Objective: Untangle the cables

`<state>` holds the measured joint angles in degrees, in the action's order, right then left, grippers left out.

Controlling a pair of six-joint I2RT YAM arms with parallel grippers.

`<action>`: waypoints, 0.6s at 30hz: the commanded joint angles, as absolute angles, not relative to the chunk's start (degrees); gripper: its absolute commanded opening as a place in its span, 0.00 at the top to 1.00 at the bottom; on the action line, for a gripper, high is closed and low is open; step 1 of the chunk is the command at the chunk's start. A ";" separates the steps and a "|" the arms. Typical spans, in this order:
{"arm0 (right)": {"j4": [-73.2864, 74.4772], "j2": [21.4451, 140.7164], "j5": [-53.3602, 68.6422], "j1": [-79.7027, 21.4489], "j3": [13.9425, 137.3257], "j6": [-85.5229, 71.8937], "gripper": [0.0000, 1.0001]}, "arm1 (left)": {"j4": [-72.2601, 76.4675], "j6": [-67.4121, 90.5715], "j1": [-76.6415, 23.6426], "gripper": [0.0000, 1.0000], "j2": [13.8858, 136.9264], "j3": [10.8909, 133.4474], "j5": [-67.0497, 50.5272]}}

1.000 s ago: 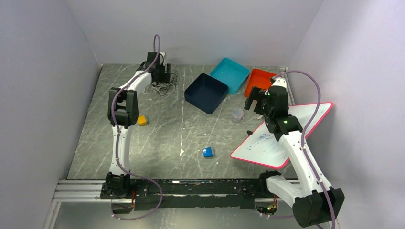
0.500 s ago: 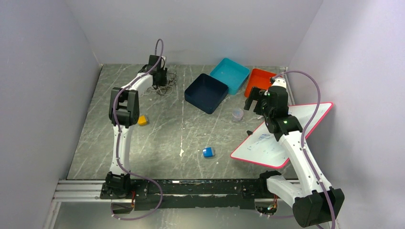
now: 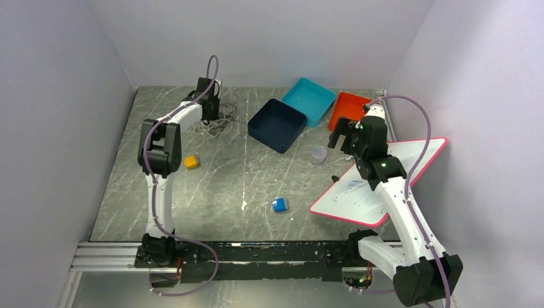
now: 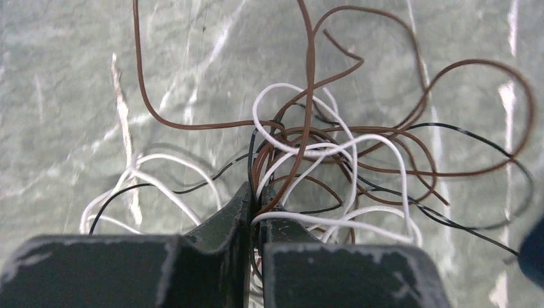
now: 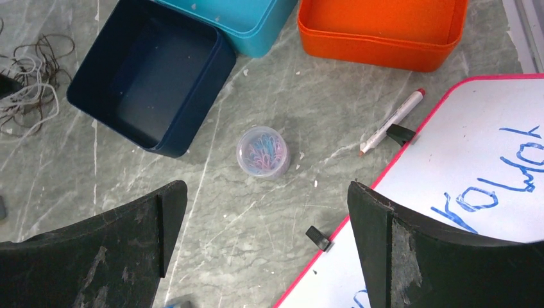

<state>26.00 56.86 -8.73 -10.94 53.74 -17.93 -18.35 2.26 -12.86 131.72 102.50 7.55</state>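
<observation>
My left gripper goes on pulling until the cables lie beside the blue block, because it is pinching the cables mid-tangle and there is open table toward the block.
The cables are a tangle of thin brown, white and black loops lying on the grey table at the back left. They also show at the left edge of the right wrist view. My left gripper is down in the pile. Its jaws are pressed together, with brown and white strands pinched between the tips. My right gripper hangs wide open above the table on the right, holding nothing and far from the cables.
A navy tray, a teal tray and an orange tray stand at the back. A small cup of paper clips, a marker and a pink-rimmed whiteboard lie right. A blue block and a yellow block sit mid-table.
The left gripper has closed on strands of the tangle and its arm has shifted slightly left. The right arm has not moved.
</observation>
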 commanded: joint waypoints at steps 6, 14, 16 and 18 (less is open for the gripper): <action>22.27 55.80 -6.65 -11.24 51.83 -18.32 0.00 | -17.92 5.63 -16.14 0.93 111.19 86.37 4.74; 20.07 56.44 -4.74 -11.20 50.72 -18.37 0.00 | -20.82 8.63 -22.97 0.93 96.70 72.52 5.01; 19.57 56.47 -4.12 -11.25 50.46 -18.28 0.00 | -21.82 10.19 -24.87 0.93 93.07 69.69 4.68; 19.21 56.09 -3.56 -11.21 50.17 -18.13 0.00 | -22.45 12.37 -27.19 0.93 89.12 65.82 4.52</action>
